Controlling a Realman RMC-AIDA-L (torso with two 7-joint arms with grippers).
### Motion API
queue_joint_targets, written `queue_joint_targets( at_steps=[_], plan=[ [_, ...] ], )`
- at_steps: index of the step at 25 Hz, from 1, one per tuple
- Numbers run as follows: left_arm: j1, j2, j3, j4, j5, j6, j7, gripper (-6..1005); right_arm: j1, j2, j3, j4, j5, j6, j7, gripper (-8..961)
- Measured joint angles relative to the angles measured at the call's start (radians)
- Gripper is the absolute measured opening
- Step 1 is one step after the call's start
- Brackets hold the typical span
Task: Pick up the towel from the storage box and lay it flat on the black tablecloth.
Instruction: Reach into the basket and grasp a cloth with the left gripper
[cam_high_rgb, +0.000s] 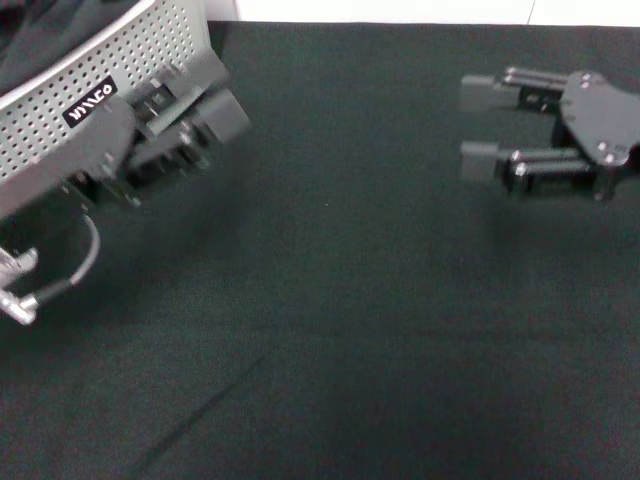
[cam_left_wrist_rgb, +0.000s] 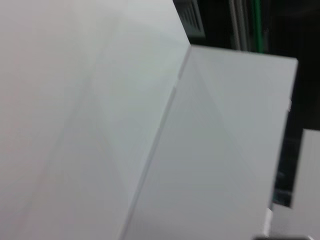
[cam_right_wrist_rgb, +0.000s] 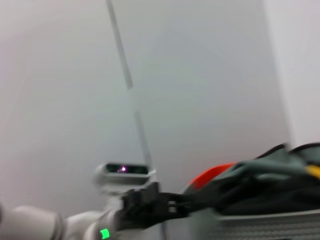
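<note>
My open left gripper should keep moving over the storage box's rim (cam_high_rgb: 85, 48), as the towel (cam_right_wrist_rgb: 265, 182) is piled above that rim, until its fingers straddle a fold of the towel.
The storage box (cam_high_rgb: 70, 75), light grey with round holes and a black label, stands at the far left on the black tablecloth (cam_high_rgb: 340, 330). In the head view its contents look dark and no yellow shows. The right wrist view shows the box rim (cam_right_wrist_rgb: 260, 225) with the towel (cam_right_wrist_rgb: 215, 181) heaped in it, orange and grey folds. My left gripper (cam_high_rgb: 215, 100) hangs just in front of the box's near wall, blurred, with its fingers apart and empty. My right gripper (cam_high_rgb: 467, 125) hovers open and empty over the cloth at the far right.
A grey cable loop (cam_high_rgb: 85, 260) and a metal fitting (cam_high_rgb: 15, 290) of the left arm hang at the left edge. White wall panels (cam_left_wrist_rgb: 125, 125) fill the left wrist view. The left arm's wrist with a green light (cam_right_wrist_rgb: 104, 233) shows in the right wrist view.
</note>
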Motion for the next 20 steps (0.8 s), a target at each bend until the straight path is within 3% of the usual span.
queue_joint_targets(
  at_steps=[5,20],
  plan=[
    [0.002,-0.003,-0.052,-0.007,-0.062,-0.048,0.023,880,0.006,0.002,0.061,0.053,0.006,-0.05,-0.021,858],
    [-0.011,-0.007,-0.049,-0.002,-0.203,-0.199,0.306,876,0.029,-0.009,0.07,0.063,-0.001,-0.12,-0.04,858]
  ],
)
